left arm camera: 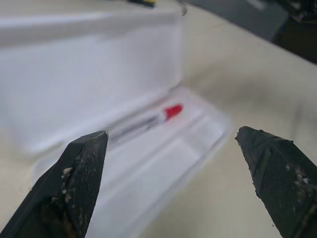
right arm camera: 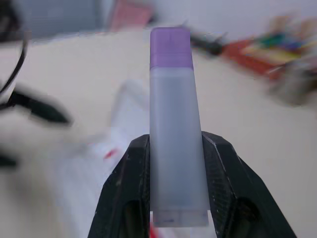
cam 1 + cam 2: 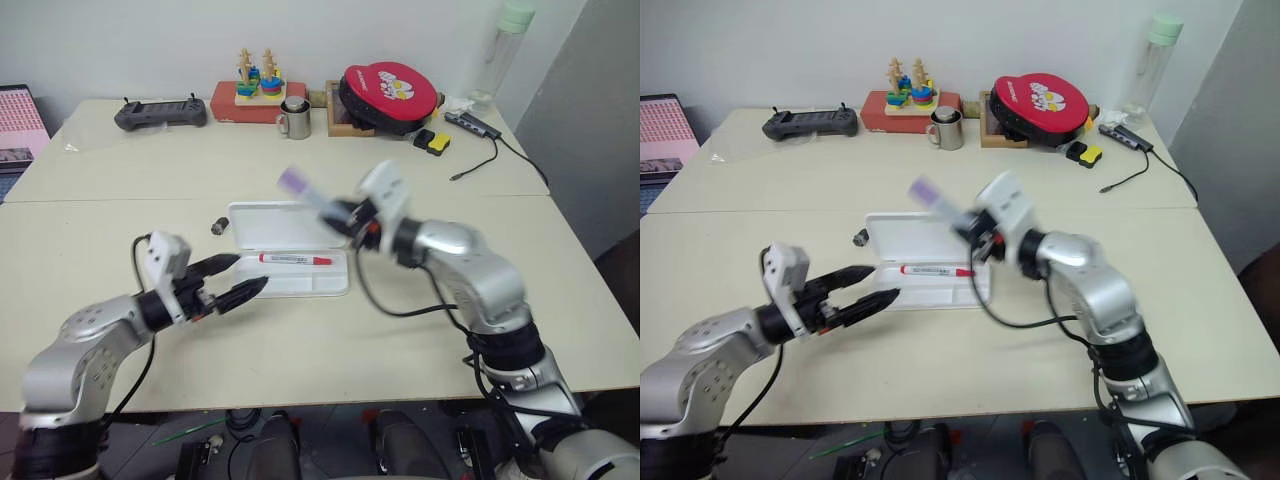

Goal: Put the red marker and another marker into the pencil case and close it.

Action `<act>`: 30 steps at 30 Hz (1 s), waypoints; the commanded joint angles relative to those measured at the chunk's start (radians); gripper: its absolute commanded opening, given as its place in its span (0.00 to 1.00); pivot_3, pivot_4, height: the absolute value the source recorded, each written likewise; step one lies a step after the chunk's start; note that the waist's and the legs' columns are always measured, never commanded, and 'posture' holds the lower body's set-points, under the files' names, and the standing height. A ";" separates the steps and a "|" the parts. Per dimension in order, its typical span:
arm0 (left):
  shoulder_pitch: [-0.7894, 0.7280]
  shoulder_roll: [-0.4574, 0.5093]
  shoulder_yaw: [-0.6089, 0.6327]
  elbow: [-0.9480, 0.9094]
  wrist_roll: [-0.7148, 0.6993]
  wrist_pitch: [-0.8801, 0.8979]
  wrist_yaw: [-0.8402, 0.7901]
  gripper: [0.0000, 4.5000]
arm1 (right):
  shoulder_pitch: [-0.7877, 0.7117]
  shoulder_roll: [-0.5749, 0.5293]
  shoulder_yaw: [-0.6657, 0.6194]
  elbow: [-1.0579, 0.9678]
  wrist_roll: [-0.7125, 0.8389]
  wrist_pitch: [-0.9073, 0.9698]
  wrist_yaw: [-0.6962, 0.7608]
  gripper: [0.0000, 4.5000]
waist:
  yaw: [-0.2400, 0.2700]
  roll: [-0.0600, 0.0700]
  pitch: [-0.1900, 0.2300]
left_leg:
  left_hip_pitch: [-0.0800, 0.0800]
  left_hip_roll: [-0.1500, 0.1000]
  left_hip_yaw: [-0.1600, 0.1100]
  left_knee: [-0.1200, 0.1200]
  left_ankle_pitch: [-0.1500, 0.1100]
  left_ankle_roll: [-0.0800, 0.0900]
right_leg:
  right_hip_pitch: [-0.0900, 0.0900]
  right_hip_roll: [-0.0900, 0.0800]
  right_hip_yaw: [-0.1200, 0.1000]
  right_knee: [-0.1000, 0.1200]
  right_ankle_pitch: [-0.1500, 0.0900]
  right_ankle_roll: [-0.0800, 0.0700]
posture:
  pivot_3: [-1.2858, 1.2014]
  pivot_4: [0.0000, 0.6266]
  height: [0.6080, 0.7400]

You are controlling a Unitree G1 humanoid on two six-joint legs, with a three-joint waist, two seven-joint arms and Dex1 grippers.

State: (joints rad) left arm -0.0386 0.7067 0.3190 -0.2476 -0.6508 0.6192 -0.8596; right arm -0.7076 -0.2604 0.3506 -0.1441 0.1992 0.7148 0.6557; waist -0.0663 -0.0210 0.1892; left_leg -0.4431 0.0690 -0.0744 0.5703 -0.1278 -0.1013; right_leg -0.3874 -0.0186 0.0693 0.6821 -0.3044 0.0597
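Observation:
I can see the pencil case's front slot [image 3: 290, 285] is empty beside the red marker, so I keep lowering the lilac marker with my right gripper until it rests in that slot.
The pencil case [image 3: 272, 222] lies open at the table's centre, lid standing up. The red marker [image 3: 295, 259] rests lengthwise in its tray and also appears in the left wrist view [image 1: 148, 121]. My right gripper [image 3: 345, 213] hovers above the case's right end, shut on the lilac marker [image 3: 300, 185], whose purple cap sticks up and to the left. In the right wrist view the lilac marker [image 2: 172, 129] stands clamped between the two fingers [image 2: 129, 188]. My left gripper [image 3: 245, 275] is open at the case's left front corner, pointing at the tray, nothing between its fingers.
A small black cylinder [image 3: 217, 225] lies just left of the case. Along the back stand a controller [image 3: 160, 113], a stacking toy [image 3: 260, 85], a metal mug [image 3: 294, 118], a red round pouch [image 3: 390, 95], a yellow-black block [image 3: 433, 141] and a bottle [image 3: 505, 50].

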 commanded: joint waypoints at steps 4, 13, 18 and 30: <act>0.076 0.010 0.134 -0.030 -0.020 -0.038 0.019 1.00 | -0.180 0.086 0.176 0.364 -0.117 -0.171 0.121 0.24 | 0.010 -0.001 -0.001 | 0.001 0.000 0.002 0.003 0.000 0.000 | 0.000 -0.001 0.002 -0.001 -0.002 0.002 | 0.52 0.24 1.00; 0.105 -0.009 0.144 -0.098 -0.042 -0.018 0.062 1.00 | -0.202 0.105 0.189 0.474 -0.161 -0.253 0.220 0.24 | 0.021 -0.002 -0.001 | 0.001 0.001 0.003 0.000 0.000 -0.001 | 0.000 -0.001 0.001 0.000 0.002 0.001 | 0.52 0.24 1.00; 0.100 -0.016 0.140 -0.106 -0.050 -0.013 0.082 1.00 | -0.202 0.123 0.181 0.495 -0.180 -0.257 0.227 0.24 | 0.015 -0.002 -0.001 | 0.001 0.002 0.004 -0.001 0.000 -0.001 | -0.001 0.000 0.001 0.000 0.002 0.000 | 0.52 0.24 1.00; -0.004 -0.030 0.120 -0.020 -0.025 -0.030 0.145 1.00 | -0.221 0.142 0.103 0.478 -0.171 -0.250 0.217 0.93 | 0.016 -0.002 -0.001 | 0.001 0.002 0.004 0.000 0.000 -0.001 | -0.001 0.000 0.001 -0.001 0.003 0.002 | 0.52 0.24 1.00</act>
State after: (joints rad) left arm -0.0149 0.6796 0.4387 -0.2771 -0.6821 0.6033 -0.7310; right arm -0.8972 -0.1232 0.4909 0.3770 0.0150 0.4694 0.8723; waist -0.0506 -0.0227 0.1883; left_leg -0.4417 0.0707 -0.0705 0.5699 -0.1281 -0.1024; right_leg -0.3880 -0.0183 0.0706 0.6815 -0.3018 0.0613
